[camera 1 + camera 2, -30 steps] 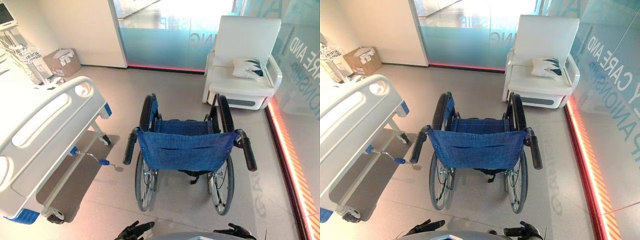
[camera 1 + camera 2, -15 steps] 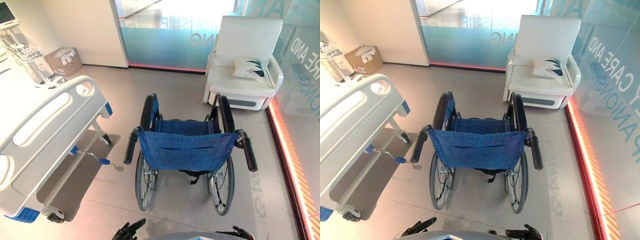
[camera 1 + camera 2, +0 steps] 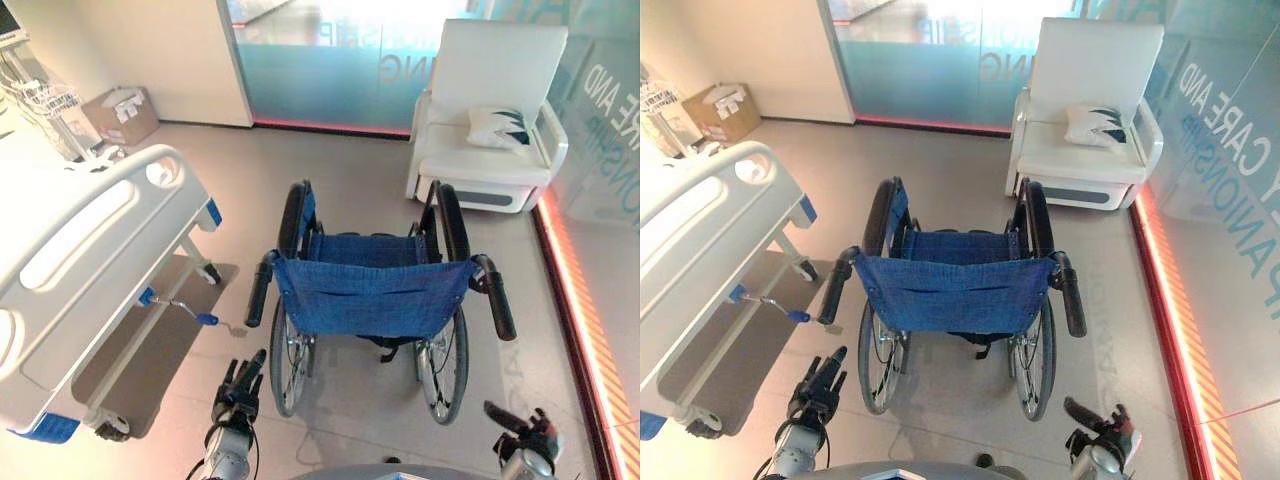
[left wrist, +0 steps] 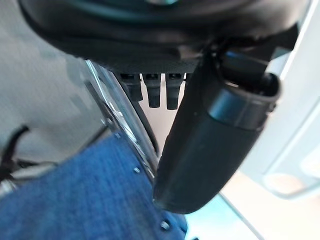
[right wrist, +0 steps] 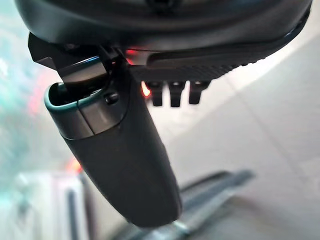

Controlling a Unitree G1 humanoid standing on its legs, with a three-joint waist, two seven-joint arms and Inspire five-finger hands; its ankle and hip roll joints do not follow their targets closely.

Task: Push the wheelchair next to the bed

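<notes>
The blue cloth back is spread wide between the push handles. I expect the wheelchair to stay unfolded as it rolls and turns when I push.
A wheelchair with a blue cloth back and black push handles stands in the middle of the floor, its back toward me. The white hospital bed lies to its left, a gap of floor between them. My left hand is raised below the left push handle, fingers straight, touching nothing. My right hand hovers below and right of the right push handle, also open and empty. In the left wrist view, the blue cloth shows just past the thumb.
A white armchair with a cushion stands beyond the wheelchair at the right. A glass wall with a red floor strip runs along the right side. A blue crank handle sticks out from the bed's foot. A cardboard box sits far left.
Both hands have risen from the bottom edge toward the wheelchair's push handles. The wheelchair and bed have not moved; the camera shifted slightly.
</notes>
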